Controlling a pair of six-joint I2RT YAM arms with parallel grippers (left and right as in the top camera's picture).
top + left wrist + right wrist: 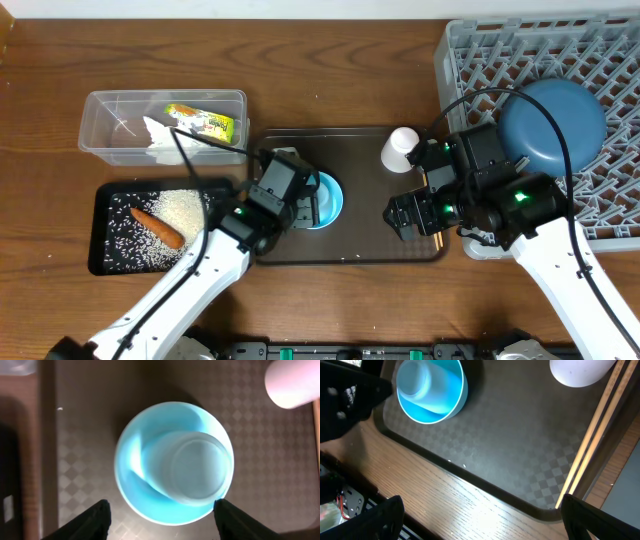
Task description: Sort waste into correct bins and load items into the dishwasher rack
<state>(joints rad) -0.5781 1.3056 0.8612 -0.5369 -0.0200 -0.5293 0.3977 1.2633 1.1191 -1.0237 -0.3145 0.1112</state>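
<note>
I should grip the cup's raised end (199,468) with my left gripper and lift it out before racking the bowl, with the pale-blue cup tilted inside the light-blue bowl.
My left gripper (305,200) (162,512) hangs open just above the small light-blue bowl (332,200) (135,490) (447,400), its fingers on either side of the near rim. A small pale-blue cup (197,467) (412,380) lies tilted inside that bowl. My right gripper (410,215) (482,510) is wide open and empty over the front edge of the brown tray (365,235). The white cup (402,148) (577,372) and the chopsticks (592,430) lie on that tray. The big dark-blue bowl (553,125) sits upside down in the grey dishwasher rack (480,50).
The clear tub (100,140) at the back left holds the white tissue (160,135) and the green-yellow wrapper (205,122). In front of it, the black tray (105,205) holds the rice (185,215) and the carrot piece (158,228).
</note>
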